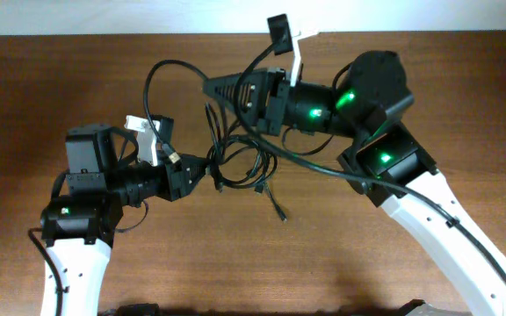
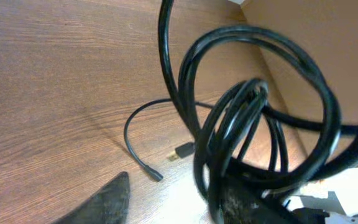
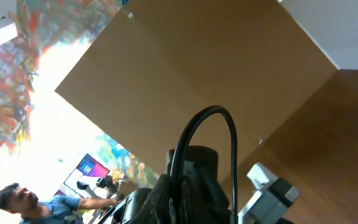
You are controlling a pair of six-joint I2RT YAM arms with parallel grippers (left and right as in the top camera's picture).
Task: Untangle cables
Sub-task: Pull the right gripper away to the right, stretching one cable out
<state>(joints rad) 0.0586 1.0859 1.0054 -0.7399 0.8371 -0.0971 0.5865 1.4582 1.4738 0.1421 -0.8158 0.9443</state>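
Note:
The cable in the robot's right gripper arcs slack (image 1: 152,81) toward the loops by the left gripper, so the right gripper should pull away across the open wood (image 1: 474,75) to make the cable straight.
The cables (image 1: 240,162) are thin black cords hanging in a loose tangle above the table's middle, with one plug end (image 1: 281,213) trailing toward the front. My left gripper (image 1: 211,165) is at the tangle's left edge. In the left wrist view its jaws (image 2: 173,202) are apart, and several cable loops (image 2: 260,112) hang around the right finger. Loose cord ends, one with a gold plug (image 2: 182,151), hang above the wood beyond. My right gripper (image 1: 207,88) is raised behind the tangle, shut on one cable (image 1: 152,83) that arcs out to the left. That cable (image 3: 216,112) arches up from the shut jaws (image 3: 182,193).
A brown cardboard box (image 3: 216,56) stands off the table's side and also shows in the left wrist view (image 2: 328,37). A thicker black cable (image 1: 323,167) runs across the right arm's base. The table's far edge (image 1: 104,35) lies close behind the arms.

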